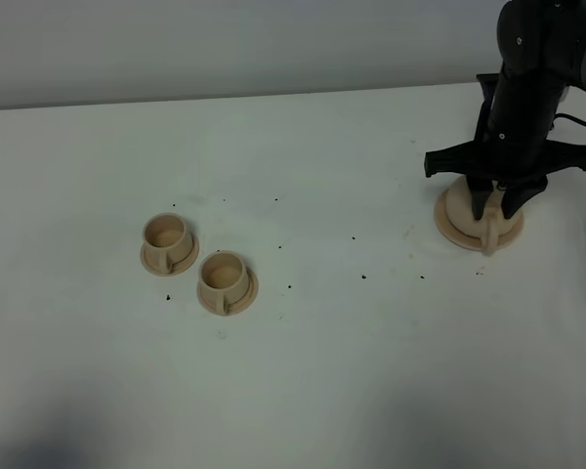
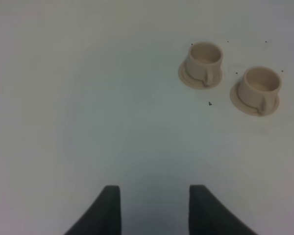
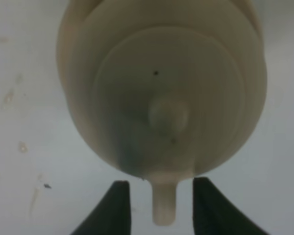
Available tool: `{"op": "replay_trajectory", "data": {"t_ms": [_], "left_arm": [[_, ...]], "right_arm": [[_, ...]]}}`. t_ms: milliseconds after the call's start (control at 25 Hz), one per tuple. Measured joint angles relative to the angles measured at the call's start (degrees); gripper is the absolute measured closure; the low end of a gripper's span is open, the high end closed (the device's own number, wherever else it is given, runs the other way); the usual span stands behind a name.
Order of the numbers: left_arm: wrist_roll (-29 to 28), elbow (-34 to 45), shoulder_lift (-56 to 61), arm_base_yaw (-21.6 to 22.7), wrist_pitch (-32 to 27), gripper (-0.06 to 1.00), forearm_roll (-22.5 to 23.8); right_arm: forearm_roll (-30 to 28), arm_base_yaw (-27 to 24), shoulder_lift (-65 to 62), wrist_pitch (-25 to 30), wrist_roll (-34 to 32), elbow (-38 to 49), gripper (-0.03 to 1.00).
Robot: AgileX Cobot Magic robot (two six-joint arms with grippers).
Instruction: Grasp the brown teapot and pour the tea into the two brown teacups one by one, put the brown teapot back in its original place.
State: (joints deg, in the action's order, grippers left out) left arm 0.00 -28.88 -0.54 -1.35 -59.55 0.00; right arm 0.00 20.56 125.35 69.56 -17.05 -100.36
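The wide tan saucer (image 1: 450,232) lies as a separate disc under the brown teapot (image 1: 459,207), so the saucer will stay behind when I lift the teapot.
The brown teapot (image 1: 462,203) sits upright on its wide tan saucer (image 1: 514,235) at the right of the white table. My right gripper (image 1: 496,208) points straight down over it. In the right wrist view the teapot's lid (image 3: 171,88) fills the frame, and the loop handle (image 3: 164,208) stands between the two fingers (image 3: 115,210) with a gap on each side, so the right gripper (image 3: 161,208) is open. The two brown teacups (image 1: 166,234) (image 1: 223,274) stand on small saucers at the left, also seen as cups (image 2: 206,58) (image 2: 259,85). My left gripper (image 2: 154,210) is open and empty over bare table.
Small dark specks (image 1: 363,277) lie scattered on the white table (image 1: 303,381) between the cups and the teapot. The table's far edge meets a pale wall (image 1: 225,49). The left arm is outside the exterior view.
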Motion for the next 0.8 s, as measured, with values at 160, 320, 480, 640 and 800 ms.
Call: {"op": "replay_trajectory", "data": {"t_ms": [160,320,480,640,800], "left_arm": [[0.00,0.00,0.00,0.00,0.00,0.57,0.00],[0.00,0.00,0.00,0.00,0.00,0.57,0.00],[0.00,0.00,0.00,0.00,0.00,0.57,0.00],[0.00,0.00,0.00,0.00,0.00,0.57,0.00],[0.00,0.00,0.00,0.00,0.00,0.57,0.00]], "right_arm": [[0.45,0.00,0.39,0.06,0.05,-0.02,0.58],[0.45,0.00,0.39,0.06,0.05,-0.02,0.58],[0.50,0.00,0.39,0.06,0.05,-0.02,0.59],[0.64,0.00,0.39,0.06,0.05,-0.02,0.59],[1.59,-0.05,0.39,0.06,0.05,-0.02,0.59]]}}
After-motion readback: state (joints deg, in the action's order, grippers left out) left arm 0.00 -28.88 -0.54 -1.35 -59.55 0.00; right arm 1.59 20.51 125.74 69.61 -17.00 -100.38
